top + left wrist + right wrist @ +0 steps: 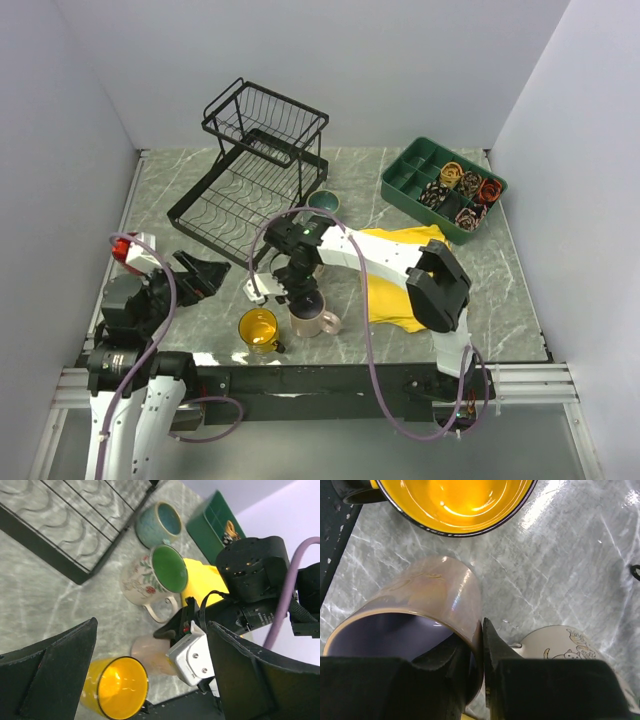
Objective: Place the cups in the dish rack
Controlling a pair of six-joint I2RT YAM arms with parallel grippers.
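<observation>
I can see my right gripper on the lilac-beige mug's rim [451, 625] and the mug's handle free, so I should keep moving my left gripper toward the handle [332, 323] and close it there.
My right gripper [305, 298] is shut on the rim of the lilac-beige mug [314, 320], one finger inside and one outside [482, 655]; the mug [420, 610] is low at the table's front. The yellow mug [259, 329] stands just left of it and shows in the right wrist view [455, 500]. The floral mug with a green inside [152, 577] and the teal cup [323, 203] stand between these and the black wire dish rack [255, 175]. My left gripper [205, 272] is open and empty [150, 680], left of the yellow mug [117, 687].
A green compartmented tray [443, 187] with small coloured items sits at the back right. A yellow cloth [395, 280] lies under my right arm. The table's front edge is close in front of the mugs. White walls enclose the table.
</observation>
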